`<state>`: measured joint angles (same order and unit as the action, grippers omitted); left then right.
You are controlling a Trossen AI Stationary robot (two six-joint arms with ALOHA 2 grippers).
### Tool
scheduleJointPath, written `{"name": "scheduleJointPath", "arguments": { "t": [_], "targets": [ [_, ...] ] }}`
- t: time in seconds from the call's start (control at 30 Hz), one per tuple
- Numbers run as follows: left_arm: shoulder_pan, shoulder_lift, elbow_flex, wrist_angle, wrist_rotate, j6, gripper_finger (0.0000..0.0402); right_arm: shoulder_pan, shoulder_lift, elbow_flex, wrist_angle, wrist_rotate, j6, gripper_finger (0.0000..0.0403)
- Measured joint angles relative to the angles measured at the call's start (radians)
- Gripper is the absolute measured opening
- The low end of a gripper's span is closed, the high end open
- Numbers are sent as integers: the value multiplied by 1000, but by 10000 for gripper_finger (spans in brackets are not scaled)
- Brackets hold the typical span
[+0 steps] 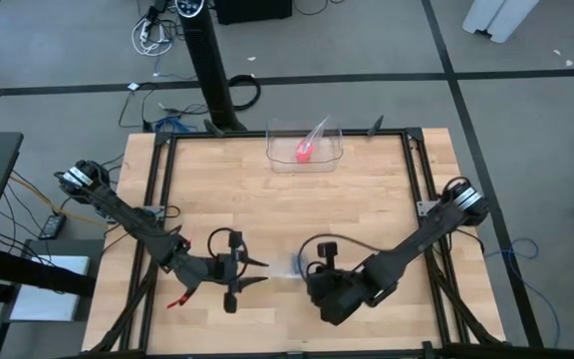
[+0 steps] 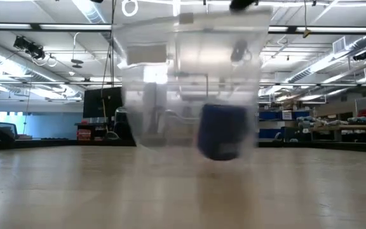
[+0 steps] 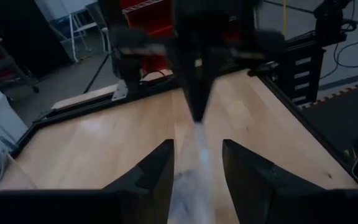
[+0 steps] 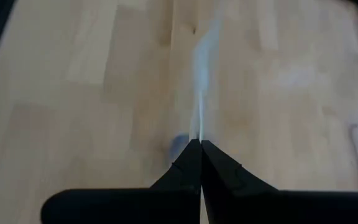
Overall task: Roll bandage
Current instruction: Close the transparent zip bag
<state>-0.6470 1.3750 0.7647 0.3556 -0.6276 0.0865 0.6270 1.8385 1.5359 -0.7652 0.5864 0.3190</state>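
Note:
My right gripper pinches the bag's edge (image 2: 259,13) near one corner, so next my left gripper steadies the edge's far end while my right gripper regrasps nearer the edge's middle (image 2: 192,18).
The bandage (image 2: 223,130) is a dark blue roll low inside a clear plastic bag (image 2: 192,83); the bag also shows in the high view (image 1: 289,265). My right gripper (image 1: 305,266) is shut on the bag near the table's near middle and also shows in its wrist view (image 4: 199,144). My left gripper (image 1: 255,272) is open just left of the bag. In the left wrist view (image 3: 197,152) its fingers stand on either side of the bag's thin edge (image 3: 191,174). My right gripper pinches the clear bag's upper edge (image 4: 199,124) between its two shut fingertips, coming from the table's right side. The bag hangs below the hold with the blue roll in its lower part. I cannot tell whether the bag's bottom touches the table. My left gripper: I cannot tell whether its open fingers touch the bag.
A clear tray (image 1: 332,160) at the table's far middle holds a small pink-red roll (image 1: 303,152). Black frame rails (image 1: 157,199) run along the table's left, right and far sides. Bare wood lies between the tray and the grippers.

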Motion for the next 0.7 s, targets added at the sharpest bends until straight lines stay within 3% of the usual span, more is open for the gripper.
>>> {"name": "scheduleJointPath", "arguments": {
  "t": [0.2, 0.4, 0.47, 0.6, 0.7],
  "targets": [
    [-30, 0, 0, -10, 10, -51, 143, -1, -78, 0, 1, 22, -6, 1],
    [-28, 0, 0, -101, 11, -230, 148, 0, -105, 0, 3, 48, -16, 0],
    [-24, 6, 0, -127, 22, -292, 159, 2, -108, 0, 4, 49, -17, 0],
    [-8, 78, 0, -71, 136, -356, 196, 2, -108, 0, 2, 49, -25, 0],
    [2, 157, 1, -9, 142, -358, 224, 2, -108, 0, 2, 49, -33, 0]
  ]
}}
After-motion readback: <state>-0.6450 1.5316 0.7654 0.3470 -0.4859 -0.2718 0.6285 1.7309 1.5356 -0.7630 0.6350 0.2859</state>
